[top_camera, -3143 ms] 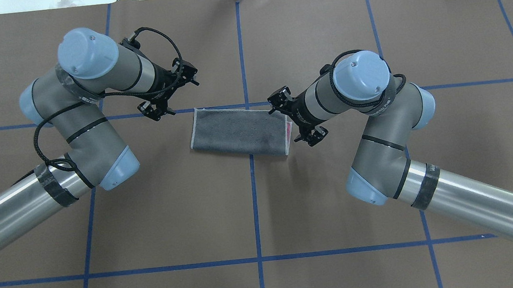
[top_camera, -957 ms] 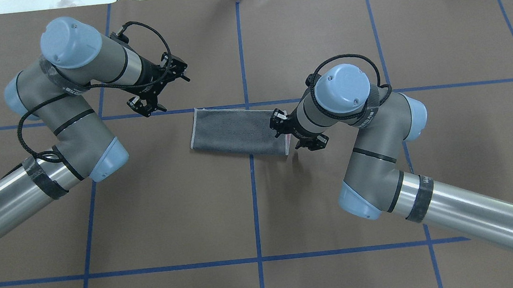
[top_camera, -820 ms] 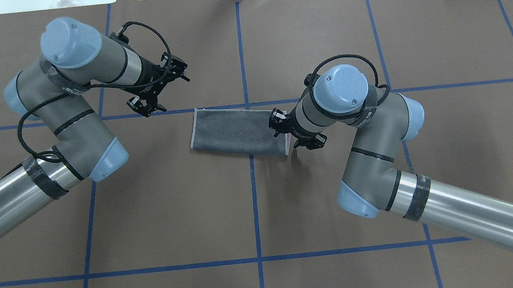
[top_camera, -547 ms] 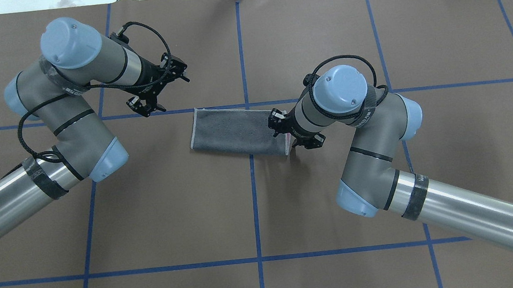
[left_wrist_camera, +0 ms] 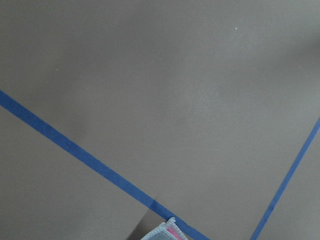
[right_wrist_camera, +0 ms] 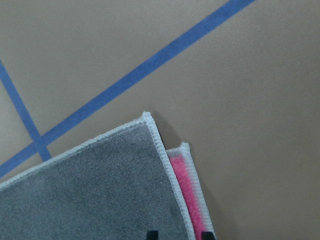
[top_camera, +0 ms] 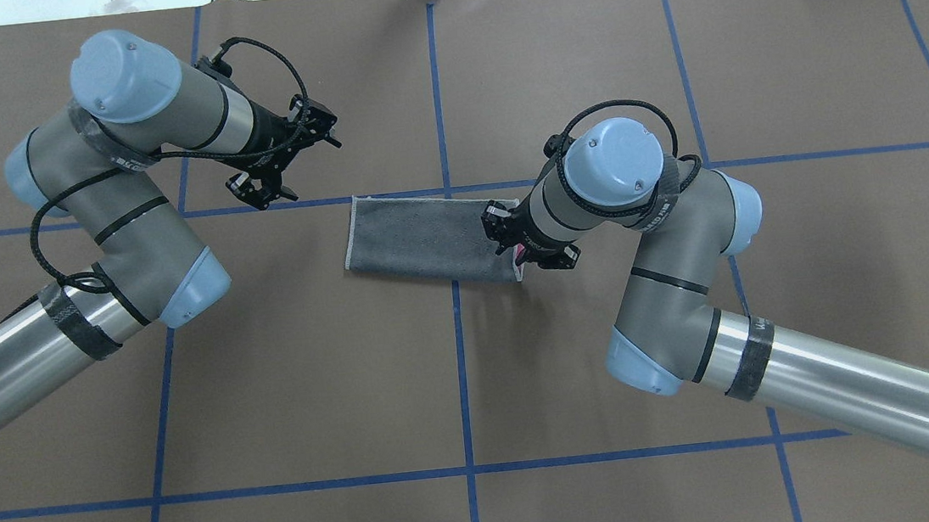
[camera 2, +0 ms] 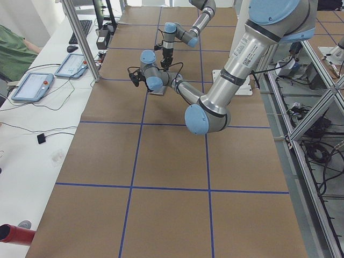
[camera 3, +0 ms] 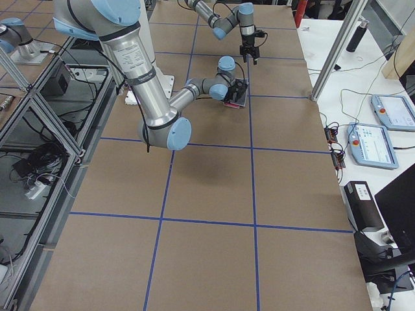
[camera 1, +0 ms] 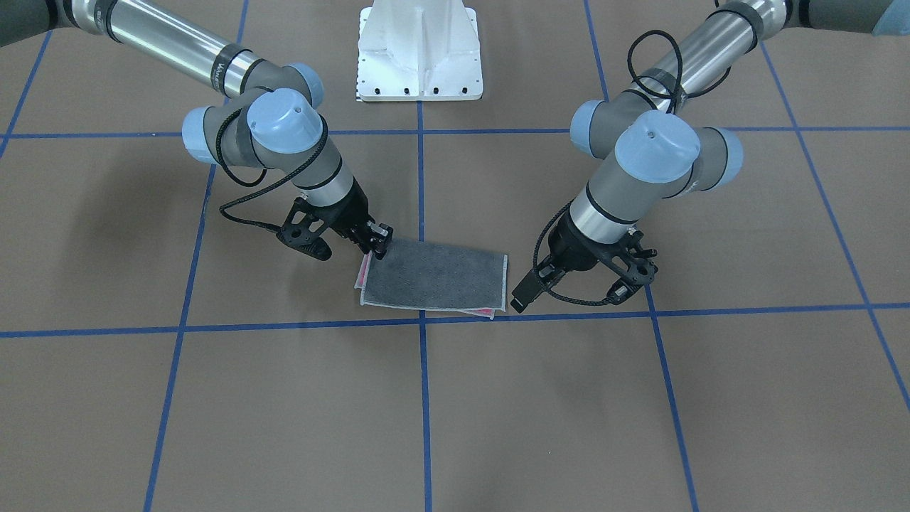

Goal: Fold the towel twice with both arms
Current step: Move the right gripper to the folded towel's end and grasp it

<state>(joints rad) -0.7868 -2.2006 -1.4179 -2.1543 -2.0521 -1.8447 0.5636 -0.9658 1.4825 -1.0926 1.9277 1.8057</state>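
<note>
The grey layer is lying flat over the towel's narrow pink edge (camera 1: 363, 270), so the towel will swing around as one folded piece when the robot drags the towel's end.
The towel (top_camera: 419, 235) lies flat in the table's middle, folded to a strip with its dark grey face up. Pink shows at its right end (right_wrist_camera: 187, 190). My right gripper (top_camera: 524, 242) is down at that right end. It is closing, with its fingertips (right_wrist_camera: 152, 234) astride the pale hem, one over the grey layer and one at the pink layer's edge. In the front view it (camera 1: 350, 249) is at the towel's (camera 1: 437, 281) left end. My left gripper (top_camera: 304, 167) is open and empty, apart from the towel's left end. Its wrist view shows only a towel corner (left_wrist_camera: 167, 232).
Blue tape lines (top_camera: 463, 380) grid the brown paper table. The white pedestal base (camera 1: 419, 50) stands on the robot's side. A side bench with tablets (camera 2: 32, 86) runs along the far edge.
My right gripper has moved from beside the towel's right end onto that edge and come lower. My left arm has drawn back a little to the left. The towel has not moved.
</note>
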